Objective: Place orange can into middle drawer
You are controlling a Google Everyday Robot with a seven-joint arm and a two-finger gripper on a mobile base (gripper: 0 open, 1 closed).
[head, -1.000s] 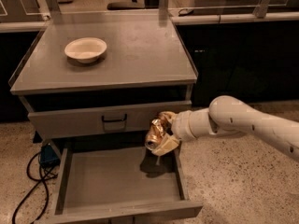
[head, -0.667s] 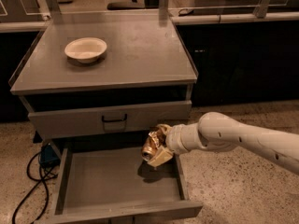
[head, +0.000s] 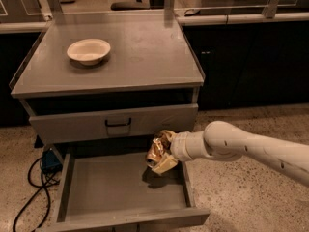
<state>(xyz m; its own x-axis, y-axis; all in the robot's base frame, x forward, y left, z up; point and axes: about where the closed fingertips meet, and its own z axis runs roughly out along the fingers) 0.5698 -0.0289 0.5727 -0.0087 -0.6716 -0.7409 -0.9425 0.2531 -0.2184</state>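
Observation:
The orange can (head: 158, 155) is hanging inside the sides of the open middle drawer. My gripper goes on lowering it until it touches the clear drawer's bottom (head: 145, 184) before it lets go.
My gripper (head: 161, 152) reaches in from the right on a white arm and is shut on the orange can (head: 156, 150), a shiny gold-orange can tilted on its side. It holds the can just above the right rear part of the middle drawer (head: 120, 190), a wide shallow grey tray pulled out at the bottom of the cabinet. The can casts a shadow on the drawer floor below it.
A grey drawer front with a black handle (head: 118, 123) is closed above the open drawer. A white bowl (head: 89, 50) sits on the cabinet top (head: 145, 57). A blue box (head: 49, 159) and black cables (head: 29, 187) lie on the floor at left.
The gripper with the can has moved lower and slightly left, closer to the drawer floor. The bowl and drawers have not moved.

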